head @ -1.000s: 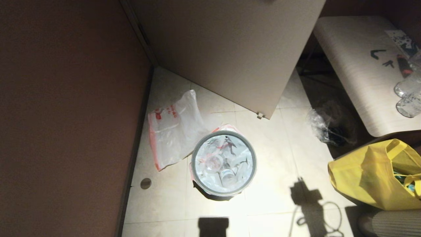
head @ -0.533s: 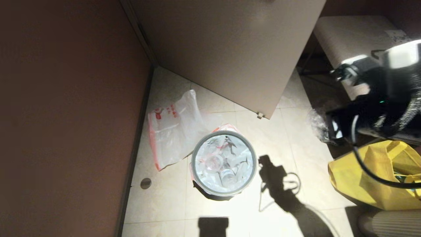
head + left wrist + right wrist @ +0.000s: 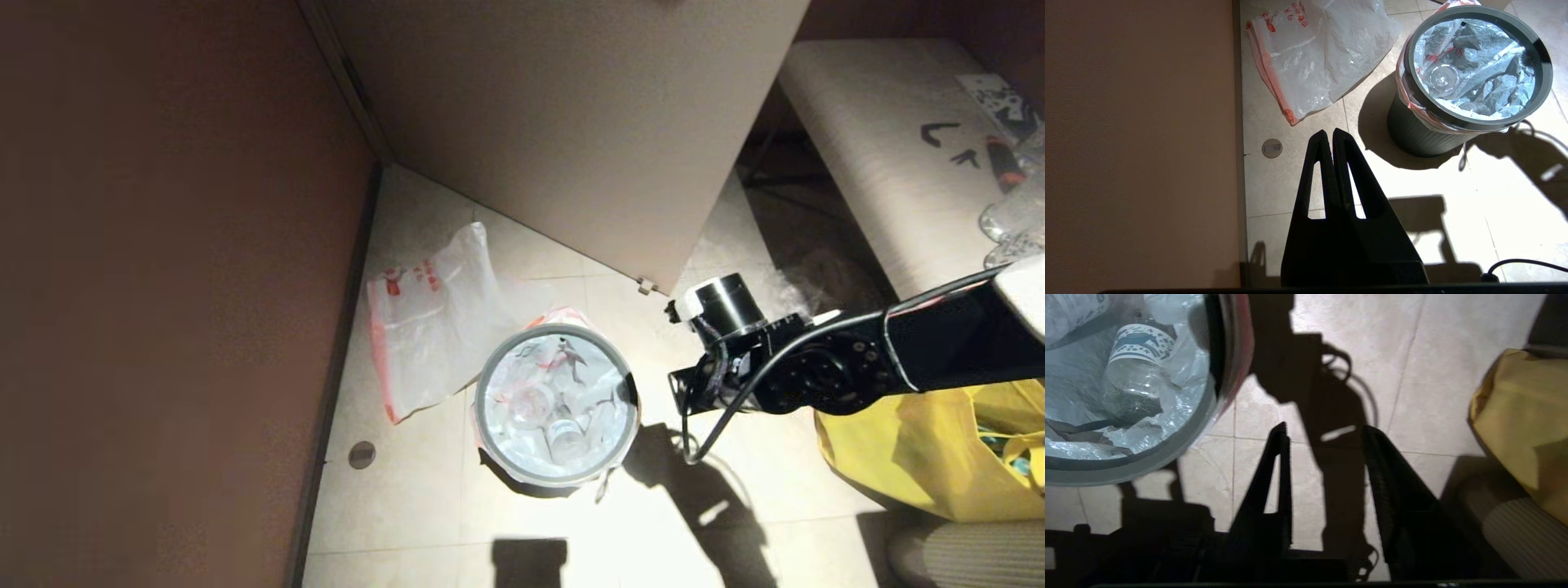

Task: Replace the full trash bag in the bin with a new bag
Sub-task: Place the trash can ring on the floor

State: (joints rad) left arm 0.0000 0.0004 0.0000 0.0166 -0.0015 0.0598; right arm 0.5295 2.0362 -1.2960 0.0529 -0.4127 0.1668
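Observation:
The bin's grey rim ring's thin edge [image 3: 633, 397] lies crosswise to my right gripper's open fingers. I keep moving toward that edge until the fingers are on both sides of it, and then close them.
The bin [image 3: 531, 487], a small black can with a grey rim ring, stands on the tiled floor. Inside it sits the full trash bag [image 3: 563, 404], white film with clear bottles and cups showing and pink-red trim over the rim. To the bin's left the new bag [image 3: 433, 327] lies flat with red print. My right arm reaches in from the right. Its gripper [image 3: 1325, 428] hangs open over bare tile just right of the bin rim [image 3: 1167, 457], holding nothing. My left gripper [image 3: 1329, 132] is shut and empty, short of the bin [image 3: 1412, 130] and the new bag [image 3: 1323, 57].
A brown wall [image 3: 163, 286] closes the left side and a beige panel [image 3: 571, 122] stands behind the bin. A yellow tote [image 3: 922, 449] sits at the right, beside a table [image 3: 890, 180]. A round floor cover [image 3: 362, 455] lies near the wall.
My right arm has swung in from the right edge to just beside the bin, and its gripper has opened. The left gripper, the bin and both bags have not moved.

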